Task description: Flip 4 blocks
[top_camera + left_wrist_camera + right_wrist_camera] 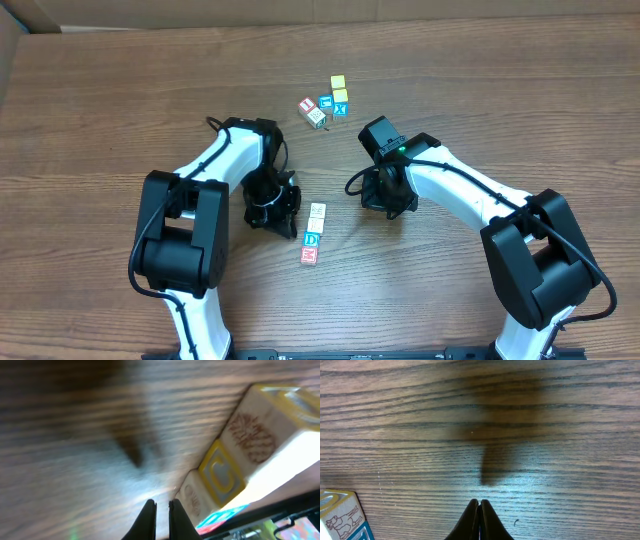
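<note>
The robot's grippers are on either side of the column's long sides (311,235), so the left gripper should go around to the cream-faced end (318,207) and the right gripper to the red "M" end.
A short column of blocks lies at mid-table, with a cream-faced one (317,212) at the top, a blue "D" (313,239) below it and a red "M" (309,256) at the bottom. My left gripper (292,220) is shut and empty, just left of this column. In the left wrist view its tips (161,505) hover low over the wood, and the row of blocks (222,475) runs close on the right. My right gripper (392,208) is to the right of the column and apart from it. It (479,503) is shut on nothing above bare wood.
A second cluster of cubes sits farther back: two yellow-faced ones (339,90), a blue "X" cube (340,109), a blue one (326,103) and two reddish-white ones (311,110). A block's corner (340,517) shows at the lower left of the right wrist view.
</note>
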`<state>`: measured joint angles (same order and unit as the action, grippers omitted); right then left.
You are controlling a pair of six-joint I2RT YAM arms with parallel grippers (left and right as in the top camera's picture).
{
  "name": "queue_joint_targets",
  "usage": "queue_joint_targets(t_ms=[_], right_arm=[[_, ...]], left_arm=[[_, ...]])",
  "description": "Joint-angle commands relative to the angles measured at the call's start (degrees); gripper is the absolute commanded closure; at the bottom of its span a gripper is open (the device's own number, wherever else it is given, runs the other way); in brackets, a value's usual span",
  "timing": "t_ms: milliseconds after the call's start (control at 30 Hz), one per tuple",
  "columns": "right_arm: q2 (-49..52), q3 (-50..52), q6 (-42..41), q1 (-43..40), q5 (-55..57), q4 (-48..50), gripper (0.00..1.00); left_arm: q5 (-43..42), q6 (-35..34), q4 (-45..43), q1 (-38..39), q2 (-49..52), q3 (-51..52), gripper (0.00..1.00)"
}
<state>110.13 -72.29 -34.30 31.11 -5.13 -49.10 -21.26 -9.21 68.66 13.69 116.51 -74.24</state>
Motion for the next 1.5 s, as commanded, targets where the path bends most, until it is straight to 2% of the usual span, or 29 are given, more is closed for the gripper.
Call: queue_joint_targets(t_ms=[0,200,433,567,700,833,933,1000,1233,1333,1467], right_arm=[[-0.4,0.2,-0.3,0.0,-0.1,0.2,0.95],[-0.4,0.2,-0.2,0.0,-0.1,-0.1,0.95],[-0.4,0.2,-0.3,0.0,-0.8,-0.2,0.95],[-0.4,0.2,-0.2,0.0,-5.2,-0.7,0.96],[-0.7,0.2,7.2,1.6,-13.0,-1.0,0.96],[-3.3,0.2,9.6,7.8,-10.8,1.6,0.96],[-5.8,-0.2,10.4,13.4,-5.8,3.5,0.96],[-6.6,-0.7,10.4,17.1,-3.0,3.9,0.96],[-6.6,-0.9,10.7,26.1,-1.3,2.6,0.96],[-6.6,-0.9,16.5,29.8,-1.3,2.0,0.96],[-6.6,-0.9,25.8,36.6,3.3,-0.6,0.96]], left_arm=[[-0.2,-2.7,-0.9,2.5,1.1,0.3,0.96],[7.7,-7.2,-1.2,4.9,1.1,0.3,0.96],[8.6,-7.3,-1.4,3.1,1.1,0.2,0.96],[8.9,-6.4,-1.2,2.0,0.4,0.2,0.96],[12.7,-6.3,-1.5,0.9,-1.7,0.2,0.96],[10.5,-6.5,-6.4,-2.9,-5.4,0.2,0.96],[4.9,-2.8,-12.0,-4.8,-7.5,0.0,0.96],[2.6,-0.6,-13.9,-4.9,-7.7,-0.8,0.96],[2.8,2.8,-21.9,-2.3,-7.4,-1.4,0.96],[2.2,4.3,-24.9,-1.4,-7.4,-2.0,0.96],[-1.2,11.0,-27.5,-0.2,-7.2,-2.2,0.96]])
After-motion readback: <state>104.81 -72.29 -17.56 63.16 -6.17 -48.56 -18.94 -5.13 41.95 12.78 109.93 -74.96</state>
